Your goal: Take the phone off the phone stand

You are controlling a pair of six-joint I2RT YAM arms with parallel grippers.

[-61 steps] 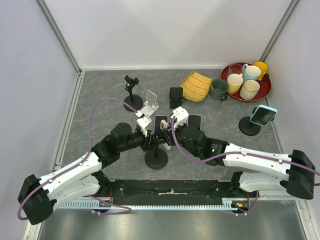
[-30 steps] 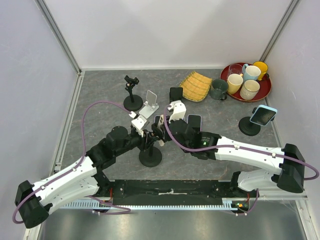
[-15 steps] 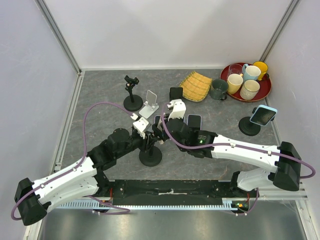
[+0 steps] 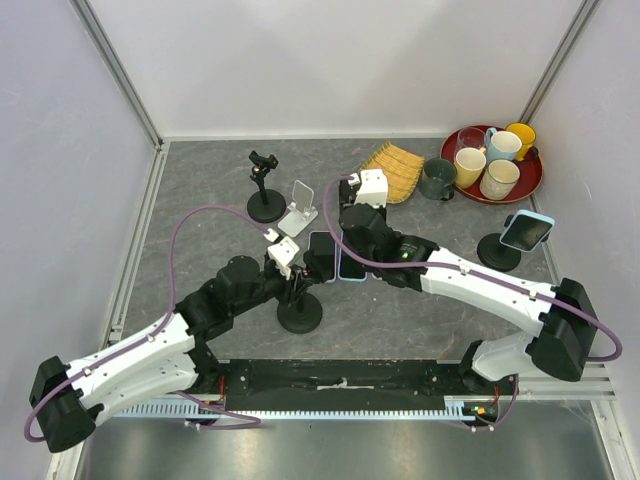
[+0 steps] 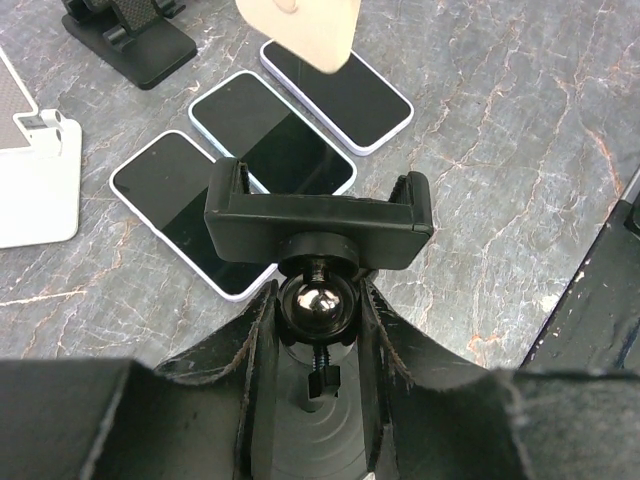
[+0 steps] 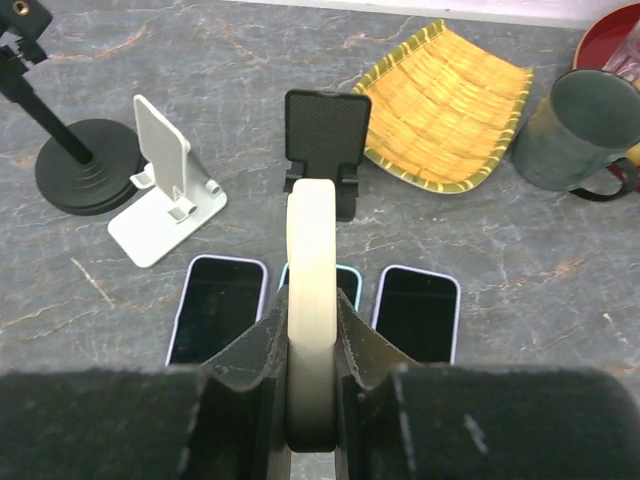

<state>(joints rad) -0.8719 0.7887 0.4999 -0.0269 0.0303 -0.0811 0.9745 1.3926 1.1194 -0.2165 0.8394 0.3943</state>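
Observation:
The cream phone is clear of the empty clamp [image 5: 318, 222], so the robot's right gripper should keep going to the open spot [image 6: 530, 318] beside the flat phones and let go of the phone there.
My right gripper [image 6: 313, 330] is shut on a cream phone [image 6: 312, 250], held edge-on above the table; in the top view the gripper [image 4: 352, 222] is beyond the black phone stand [image 4: 300, 316]. My left gripper [image 5: 317, 330] is shut on the stand's neck at the ball joint [image 5: 314, 305]; it also shows in the top view [image 4: 292, 285]. The stand's clamp [image 5: 318, 215] is empty. The cream phone's corner [image 5: 300, 30] hangs at the top of the left wrist view, apart from the clamp.
Three phones [image 6: 215, 305] [image 6: 420, 310] [image 5: 270, 130] lie flat beyond the stand. Further back are a white stand [image 4: 298, 208], a black tripod stand [image 4: 264, 190], a small black stand [image 6: 325, 135], a yellow woven tray [image 4: 395, 165], a dark mug [image 4: 437, 178] and a red tray [image 4: 530, 185] of mugs. A stand with a blue phone [image 4: 525, 232] is at the right.
The right gripper has drawn the cream phone out of the stand's clamp and carried it up and away toward the back. The left gripper still holds the stand, shifted a little left.

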